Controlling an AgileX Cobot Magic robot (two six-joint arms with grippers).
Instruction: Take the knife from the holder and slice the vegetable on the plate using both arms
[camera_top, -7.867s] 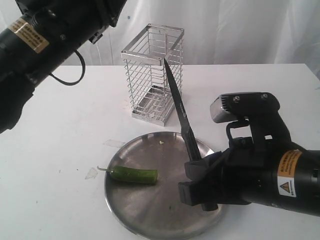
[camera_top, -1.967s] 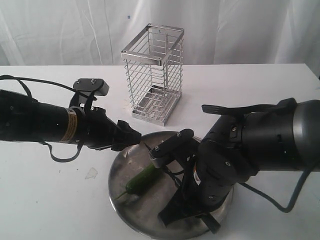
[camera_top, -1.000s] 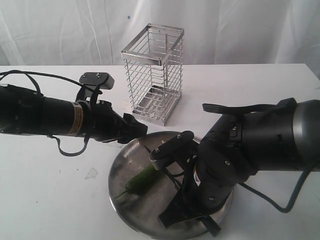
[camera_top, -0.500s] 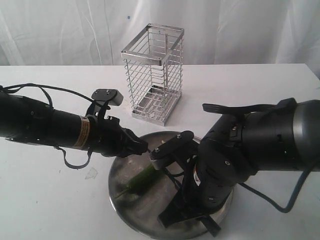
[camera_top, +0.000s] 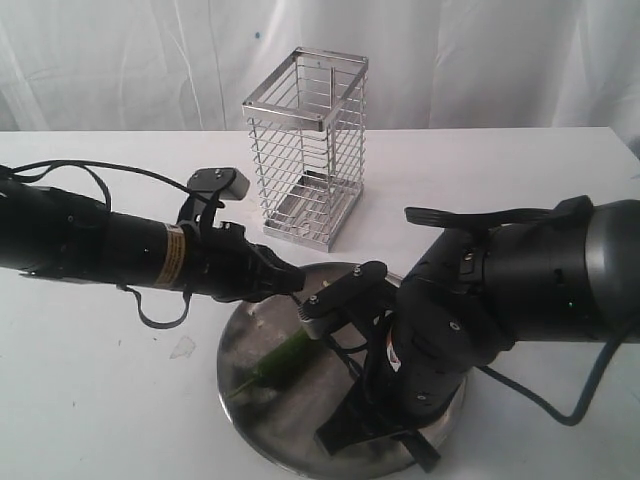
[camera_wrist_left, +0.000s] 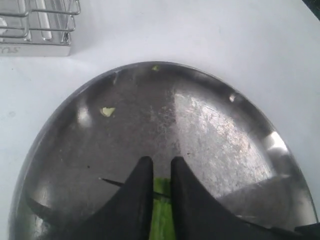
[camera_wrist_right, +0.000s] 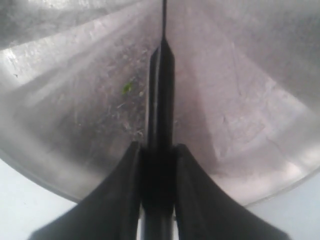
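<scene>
The left gripper's fingers are hovering over the blade crossing the vegetable (camera_wrist_left: 162, 195), so the left gripper should move toward the blade's tip (camera_wrist_left: 104, 180) and come down next to the vegetable.
The green vegetable (camera_top: 283, 357) lies slantwise on the steel plate (camera_top: 238, 400). My right gripper (camera_top: 345, 432) is at the plate's near rim, shut on the knife's black handle (camera_wrist_right: 159, 150). The dark blade (camera_wrist_right: 161, 75) reaches across the plate (camera_wrist_right: 240, 100), and its thin tip (camera_wrist_left: 111, 182) crosses over the vegetable (camera_wrist_left: 161, 215). My left gripper (camera_top: 292, 284) hovers over the plate's far left part. Its fingers (camera_wrist_left: 142, 175) are nearly together above the blade. The vegetable shows through the slim gap (camera_wrist_left: 160, 162). The wire holder (camera_top: 305, 150) stands empty behind.
The bulky right arm (camera_top: 490, 310) covers the plate's right half. Small green scraps (camera_wrist_left: 107, 111) lie on the plate (camera_wrist_left: 210, 130), and a pale scrap (camera_top: 183, 346) lies on the white table left of it. The holder's base (camera_wrist_left: 35, 47) stands close to the plate's far rim.
Over the last two seconds my left arm has moved only a little rightward, its tip staying over the plate. The right arm, the knife and the vegetable have stayed put.
</scene>
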